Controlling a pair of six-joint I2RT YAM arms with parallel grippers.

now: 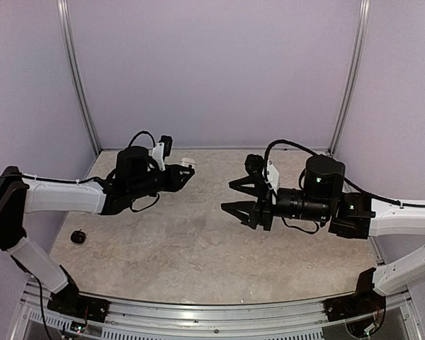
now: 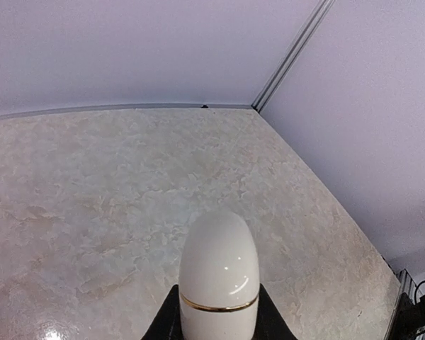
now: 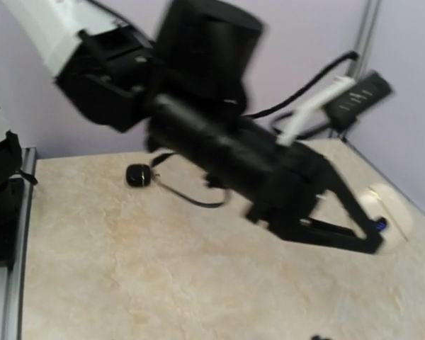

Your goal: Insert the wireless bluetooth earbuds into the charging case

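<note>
The white charging case is closed along its gold seam [image 2: 219, 307] over a clear table [image 1: 203, 193], so my left gripper should now lower it until it sits there, then open.
My left gripper [image 1: 185, 172] is shut on a white egg-shaped charging case [image 1: 188, 162] with a thin gold seam, closed, held a little above the table near the back. In the left wrist view the case [image 2: 219, 273] stands between the black fingers [image 2: 164, 320]. The right wrist view shows the case [image 3: 391, 210] at the left gripper's tip [image 3: 372, 239]. My right gripper [image 1: 234, 195] is open and empty, pointing left at mid-table. A small black rounded case [image 1: 76, 236] lies on the table at the left and also shows in the right wrist view [image 3: 137, 175]. No earbuds are visible.
The marbled beige table [image 1: 198, 248] is enclosed by lilac walls at the back and sides. A metal rail [image 1: 198, 312] runs along the near edge. The left arm's cable [image 3: 191, 200] hangs above the table near the black case.
</note>
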